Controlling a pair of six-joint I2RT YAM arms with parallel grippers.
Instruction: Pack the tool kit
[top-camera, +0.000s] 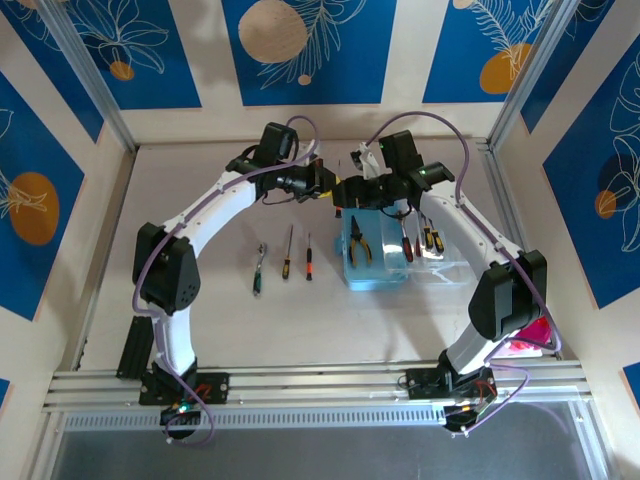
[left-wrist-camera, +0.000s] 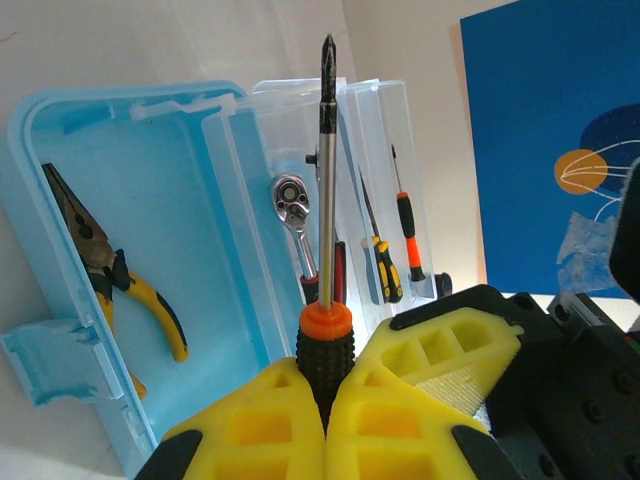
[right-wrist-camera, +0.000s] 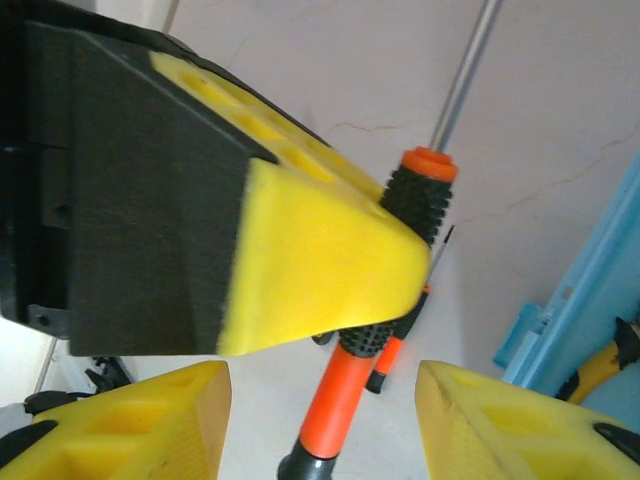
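Note:
The robot's left gripper is holding the screwdriver across the case from the clear lid (top-camera: 440, 262), so next the right gripper grabs its orange end (right-wrist-camera: 337, 405) and puts the screwdriver down there.
My left gripper (left-wrist-camera: 327, 378) is shut on the black knurled grip of an orange-and-black screwdriver (left-wrist-camera: 325, 330), whose shaft points up over the open light-blue case (left-wrist-camera: 150, 180). The orange end of that screwdriver (right-wrist-camera: 350, 400) hangs between the fingers of my right gripper (right-wrist-camera: 325, 415), which stand apart on either side without touching it. Yellow-handled pliers (left-wrist-camera: 115, 280) lie in the case's base. The clear lid (left-wrist-camera: 390, 150) holds a ratchet (left-wrist-camera: 293, 198), a yellow-black screwdriver (left-wrist-camera: 385, 272) and an orange one (left-wrist-camera: 406, 235). Both grippers meet above the case's far end (top-camera: 350, 190).
Left of the case (top-camera: 375, 270), a small ratchet wrench (top-camera: 258, 268) and two thin screwdrivers (top-camera: 287, 252) (top-camera: 308, 257) lie on the table. A pink object (top-camera: 530, 335) sits behind the right arm's elbow. Wall panels close in the table at back and sides.

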